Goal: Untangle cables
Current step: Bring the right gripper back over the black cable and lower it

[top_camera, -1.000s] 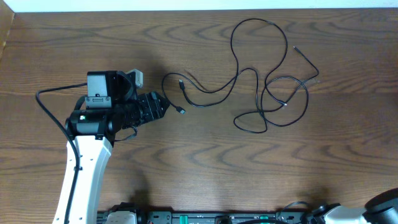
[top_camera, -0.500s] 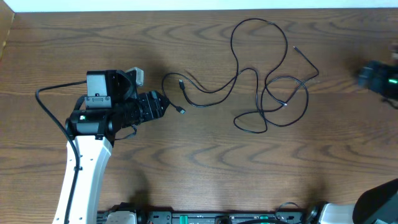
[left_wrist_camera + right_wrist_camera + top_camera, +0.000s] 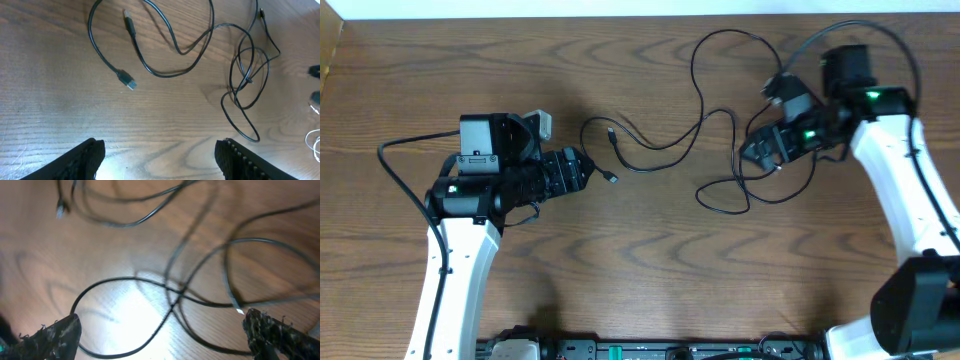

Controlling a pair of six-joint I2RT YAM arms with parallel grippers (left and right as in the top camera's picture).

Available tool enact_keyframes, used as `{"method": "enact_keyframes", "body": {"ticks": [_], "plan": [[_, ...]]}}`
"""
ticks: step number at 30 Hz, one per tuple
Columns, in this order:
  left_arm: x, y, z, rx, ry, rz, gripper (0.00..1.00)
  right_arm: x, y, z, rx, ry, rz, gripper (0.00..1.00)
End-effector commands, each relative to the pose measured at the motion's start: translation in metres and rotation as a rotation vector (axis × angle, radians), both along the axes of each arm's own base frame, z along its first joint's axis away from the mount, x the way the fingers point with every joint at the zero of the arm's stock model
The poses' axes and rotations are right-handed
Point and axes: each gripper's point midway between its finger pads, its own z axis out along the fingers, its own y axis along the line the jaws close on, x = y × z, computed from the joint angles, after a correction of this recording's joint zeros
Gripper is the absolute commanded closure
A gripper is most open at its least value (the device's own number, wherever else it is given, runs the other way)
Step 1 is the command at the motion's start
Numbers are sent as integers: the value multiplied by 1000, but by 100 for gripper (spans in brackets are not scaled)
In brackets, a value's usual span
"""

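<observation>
The black loop's outer bend (image 3: 702, 202) lies clear of the crossing strands of cable, so my right gripper should keep going down to that bend (image 3: 710, 207) and close there.
Thin black cables (image 3: 645, 169) lie spread over the middle and right of the wooden table, with tangled loops (image 3: 765, 190) at the right. Two plug ends (image 3: 612, 178) lie just right of my left gripper (image 3: 582, 172). In the left wrist view that gripper (image 3: 160, 155) is open and empty over bare wood, with a plug (image 3: 127, 80) ahead of it. My right gripper (image 3: 760, 152) hovers over the tangled loops. In the right wrist view it (image 3: 162, 325) is open, and crossing cable strands (image 3: 175, 297) lie on the table beneath the gap between its fingers.
The far table edge (image 3: 620, 17) meets a white strip at the top. The left arm's own thick black cable (image 3: 400, 170) loops out to the left. The right arm (image 3: 900, 190) spans the right side of the table.
The right arm has swung in from the right edge to above the tangled loops, its jaws spread wide. The left arm and the cables have stayed where they were.
</observation>
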Motion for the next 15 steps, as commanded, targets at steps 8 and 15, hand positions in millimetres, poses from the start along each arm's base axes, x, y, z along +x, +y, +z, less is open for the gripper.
{"method": "enact_keyframes", "body": {"ticks": [8,15], "plan": [[-2,0,-3,22,-5,-29,21,-26,33,-16,-30,32,236,1],[19,-3,14,15,-132,-56,13,-52,48,-20,-26,104,306,2]]}}
